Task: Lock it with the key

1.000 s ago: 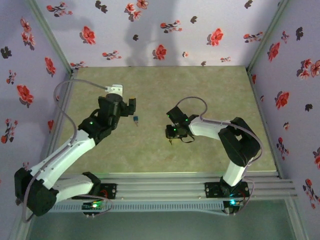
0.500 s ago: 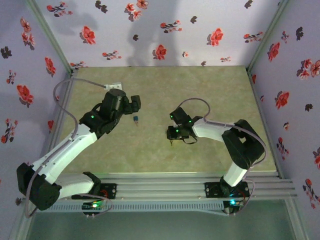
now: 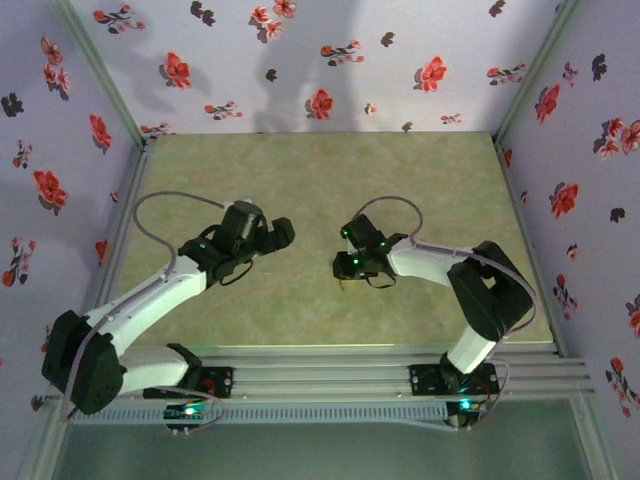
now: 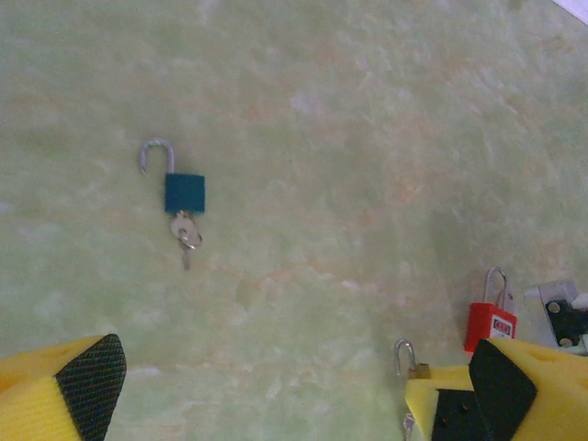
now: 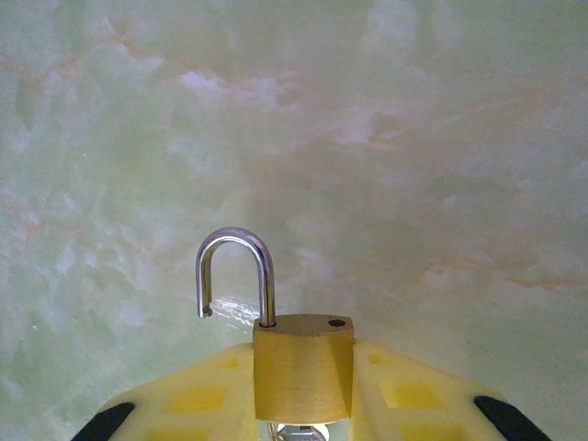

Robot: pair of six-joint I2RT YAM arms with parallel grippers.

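Observation:
The right gripper holds the brass padlock's body (image 5: 303, 372) with its open shackle standing free, so the left gripper should keep moving in until its fingers close on that shackle (image 5: 239, 235).
My right gripper (image 5: 303, 409) is shut on a brass padlock (image 5: 303, 367). Its silver shackle (image 5: 237, 271) stands open above the body, and a silver key (image 5: 296, 432) shows just below it. In the top view this gripper (image 3: 345, 266) hangs low over the mat's middle. My left gripper (image 4: 294, 381) is open and holds nothing, and it hovers left of the right one (image 3: 278, 233). A blue padlock (image 4: 184, 193) lies on the mat ahead of it, shackle open, with a key (image 4: 186, 241) in its base. The brass padlock's shackle (image 4: 404, 354) shows by the left gripper's right finger.
A red padlock (image 4: 491, 323) stands on the mat at the lower right of the left wrist view, next to a white and black part (image 4: 562, 312). The green marbled mat (image 3: 320, 170) is ringed by flowered walls (image 3: 300, 60), and a rail (image 3: 330, 375) runs along the near edge.
My left arm has swung right and towards the near side, and its gripper now covers the blue padlock in the top view. The right arm has hardly moved.

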